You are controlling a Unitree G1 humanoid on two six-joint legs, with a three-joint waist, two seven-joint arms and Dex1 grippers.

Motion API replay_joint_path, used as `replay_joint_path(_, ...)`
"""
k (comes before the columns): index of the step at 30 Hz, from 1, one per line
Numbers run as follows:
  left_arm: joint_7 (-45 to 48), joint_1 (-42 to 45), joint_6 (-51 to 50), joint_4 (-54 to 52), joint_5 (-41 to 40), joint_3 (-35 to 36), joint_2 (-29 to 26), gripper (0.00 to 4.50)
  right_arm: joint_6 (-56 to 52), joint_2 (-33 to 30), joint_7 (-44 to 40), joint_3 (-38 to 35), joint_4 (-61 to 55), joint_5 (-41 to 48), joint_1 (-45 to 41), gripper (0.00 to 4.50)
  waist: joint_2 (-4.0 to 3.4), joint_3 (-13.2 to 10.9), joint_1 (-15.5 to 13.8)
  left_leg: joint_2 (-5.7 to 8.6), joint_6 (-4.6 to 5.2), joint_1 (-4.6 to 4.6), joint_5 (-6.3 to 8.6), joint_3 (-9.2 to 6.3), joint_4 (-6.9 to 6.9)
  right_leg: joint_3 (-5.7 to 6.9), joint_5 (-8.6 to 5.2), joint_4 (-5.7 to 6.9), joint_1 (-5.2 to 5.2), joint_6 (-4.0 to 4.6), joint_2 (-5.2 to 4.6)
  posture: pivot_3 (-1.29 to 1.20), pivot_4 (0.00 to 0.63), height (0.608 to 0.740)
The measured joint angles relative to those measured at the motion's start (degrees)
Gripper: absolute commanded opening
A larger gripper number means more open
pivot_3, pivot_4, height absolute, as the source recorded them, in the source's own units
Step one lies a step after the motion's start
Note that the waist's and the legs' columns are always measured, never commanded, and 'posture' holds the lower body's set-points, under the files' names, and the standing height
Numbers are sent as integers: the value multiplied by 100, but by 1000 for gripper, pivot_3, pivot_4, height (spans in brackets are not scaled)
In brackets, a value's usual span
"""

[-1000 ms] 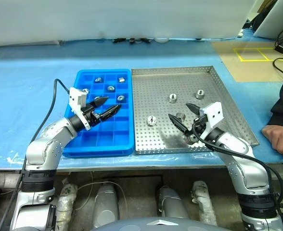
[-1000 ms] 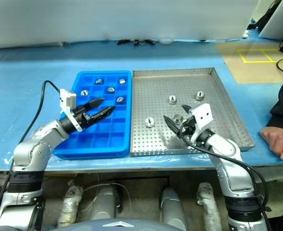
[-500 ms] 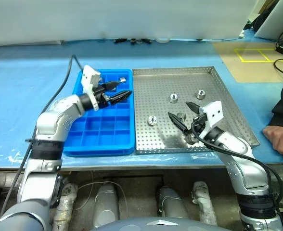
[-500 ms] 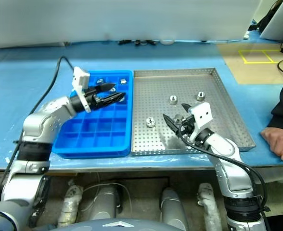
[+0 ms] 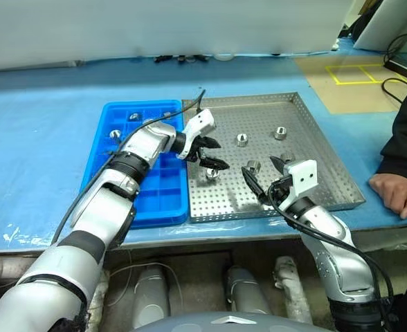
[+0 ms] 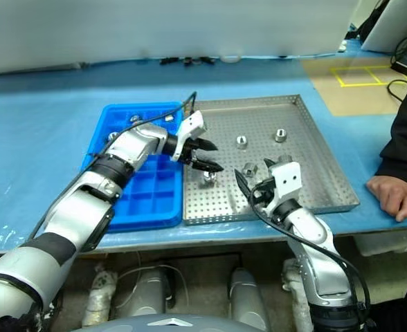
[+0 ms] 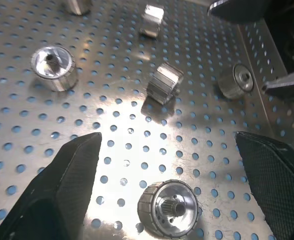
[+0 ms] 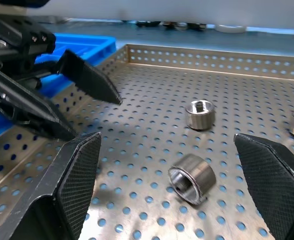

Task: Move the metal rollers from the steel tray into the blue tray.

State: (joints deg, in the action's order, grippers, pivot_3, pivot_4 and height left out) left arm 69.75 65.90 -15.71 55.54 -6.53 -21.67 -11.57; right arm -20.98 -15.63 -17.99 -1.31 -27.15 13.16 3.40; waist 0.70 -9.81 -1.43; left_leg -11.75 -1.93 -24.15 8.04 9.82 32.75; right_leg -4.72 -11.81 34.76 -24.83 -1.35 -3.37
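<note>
I should now lower my left gripper, since one metal roller [image 5: 212, 174] stands upright between its open fingers, clear of its neighbours, until the fingers are on either side of the roller [image 7: 147, 207].
The steel tray [image 5: 318, 176] lies right of the blue tray [image 5: 148, 197]. Several metal rollers rest on its perforated floor, among them one [image 5: 242, 140], another [image 5: 280, 133] and a third [image 5: 252, 167]. My left gripper [image 5: 221, 155] reaches across from the blue tray and hangs open just above a roller [image 5: 212, 173]; in the left wrist view that roller [image 7: 168, 208] lies between the open fingers [image 7: 62, 190]. My right gripper [image 5: 264, 171] stands open near the tray's front, with a roller [image 8: 192, 178] ahead of it. The blue tray holds a few rollers [image 5: 135, 116] in its far cells.
A person's hand [image 5: 392, 192] rests on the blue table cover [image 5: 44, 138] right of the steel tray. A cable [image 5: 190, 104] trails from my left wrist. Yellow tape [image 5: 352, 72] marks the tabletop at the far right.
My left arm has swung rightward from over the blue tray to over the steel tray, its open gripper now tilted down at a roller. The right gripper has barely moved. The view has shifted.
</note>
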Motion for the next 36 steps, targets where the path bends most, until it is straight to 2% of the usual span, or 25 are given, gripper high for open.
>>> replay_joint_path(6, 161, 169, 721, 893, 668, -88, 294, 4500, 163, 70, 170, 0, -8, -138, 170, 4477, 0, 0, 75, 1, 16, 4, 10, 0, 2, -2, 0, -5, 6, 1, -1, -398, 150, 740)
replay_joint_path(11, 505, 178, 1304, 1123, 1150, -172, 293, 4500, 185, 92, 220, -2, -9, -171, 197, 4477, 0, 0, 75, 0, 27, 8, 16, 0, 2, -2, 0, -6, 10, 2, -1, -408, 150, 740)
replay_joint_path(21, 466, 341, 1805, 1418, 1782, -235, 277, 4500, 50, 140, 384, -1, -203, -189, 227, 4477, 0, 0, 198, -2, 33, 21, 20, 0, 1, -2, 0, -8, 22, 3, -5, -417, 150, 740)
replay_joint_path(24, 384, 341, 1867, 1444, 1872, -226, 284, 3923, -33, 145, 439, 3, -342, -192, 221, 4500, 0, 0, 210, -2, 33, 27, 20, 0, 1, -2, -1, -8, 26, 4, -5, -418, 150, 740)
replay_joint_path(29, 257, 341, 1946, 1486, 1956, -192, 289, 2255, -184, 183, 513, 88, -465, -212, 223, 4500, 0, 0, 217, -3, 35, 28, 21, 0, -1, -2, -1, -12, 27, 4, -5, -421, 150, 740)
replay_joint_path(30, 205, 343, 1950, 1498, 1982, -187, 298, 2255, -196, 188, 524, 98, -479, -214, 223, 4500, 0, 0, 218, -3, 36, 28, 22, 0, -1, -2, -1, -13, 27, 4, -5, -420, 150, 740)
replay_joint_path(33, 275, 344, 2009, 1512, 2004, -168, 294, 1783, -197, 188, 532, 97, -483, -220, 232, 4500, 0, 0, 219, -3, 39, 28, 24, 0, -2, -2, -2, -16, 29, 4, -5, -420, 150, 740)
replay_joint_path(36, 325, 344, 2060, 1517, 2049, -159, 288, 1763, -168, 188, 526, 90, -469, -225, 240, 4500, 0, 0, 221, -3, 40, 29, 24, 0, -4, -2, -2, -19, 29, 4, -5, -417, 150, 740)
